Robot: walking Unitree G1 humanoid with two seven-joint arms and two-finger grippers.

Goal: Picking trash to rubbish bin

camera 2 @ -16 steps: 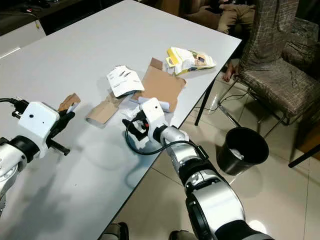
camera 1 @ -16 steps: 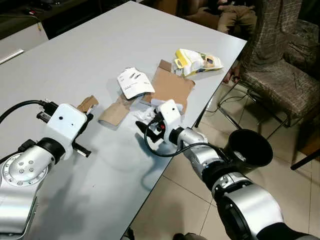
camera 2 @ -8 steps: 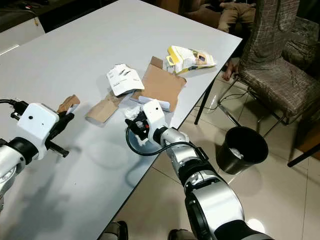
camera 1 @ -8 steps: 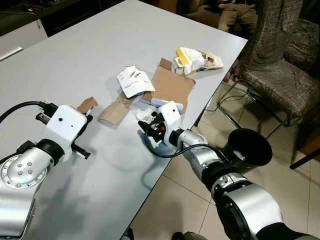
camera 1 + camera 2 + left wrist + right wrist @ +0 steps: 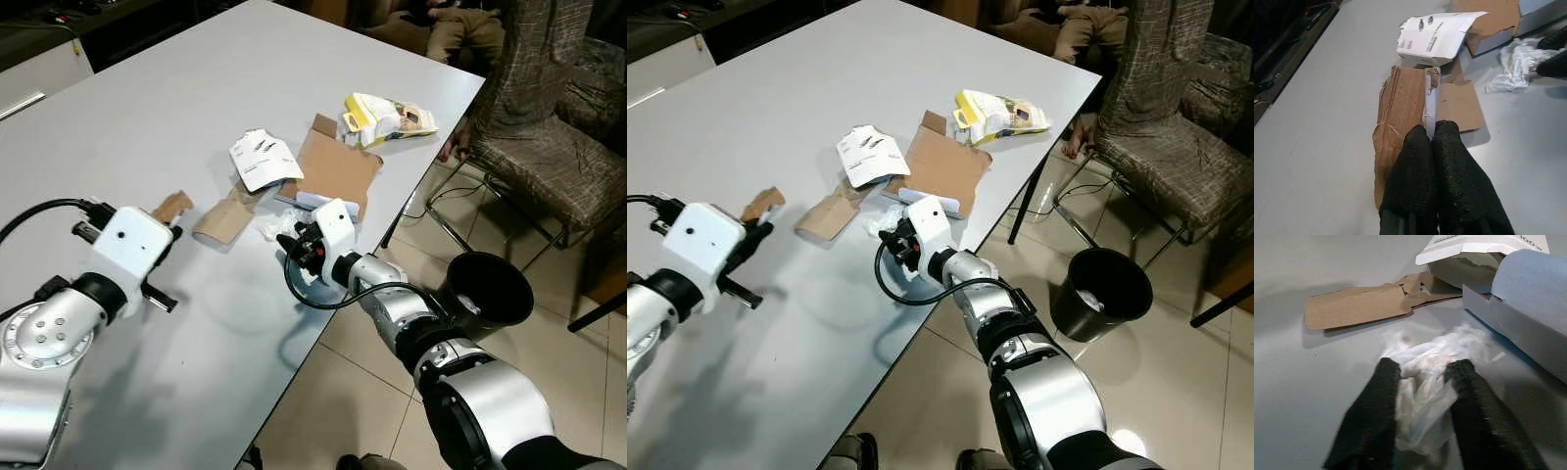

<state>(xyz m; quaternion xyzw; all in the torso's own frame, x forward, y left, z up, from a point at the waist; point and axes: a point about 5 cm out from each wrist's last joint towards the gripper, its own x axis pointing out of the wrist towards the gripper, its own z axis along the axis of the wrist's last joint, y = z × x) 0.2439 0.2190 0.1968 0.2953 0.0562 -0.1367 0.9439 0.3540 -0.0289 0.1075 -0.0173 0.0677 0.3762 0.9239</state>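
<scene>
The crumpled plastic wad (image 5: pixel 1425 404) will spread out on both sides when the robot lifts it, because loose folds (image 5: pixel 1455 343) reach out past the right gripper's fingers.
On the grey table (image 5: pixel 147 108), my right gripper (image 5: pixel 1425 364) is open near the front edge, one black finger on each side of a crumpled clear plastic wad (image 5: pixel 1422 406). The head view shows that gripper (image 5: pixel 291 243) at the wad (image 5: pixel 272 228), just in front of a flat brown cardboard sheet (image 5: pixel 338 166). My left gripper (image 5: pixel 1432 128) is shut on a crumpled brown paper scrap (image 5: pixel 1400 112) with a white strip, seen to the left (image 5: pixel 171 206). A black rubbish bin (image 5: pixel 1070 326) stands on the floor to the right of the table.
A torn white box (image 5: pixel 263 160), a folded brown card (image 5: pixel 223 221) and a yellow packet (image 5: pixel 387 117) lie on the table. A patterned chair (image 5: pixel 558 147) stands to the right, and a person (image 5: pixel 470 24) sits beyond the far corner.
My right gripper has partly closed, and its fingers now straddle the plastic wad. The left arm with the brown scrap has hardly moved.
</scene>
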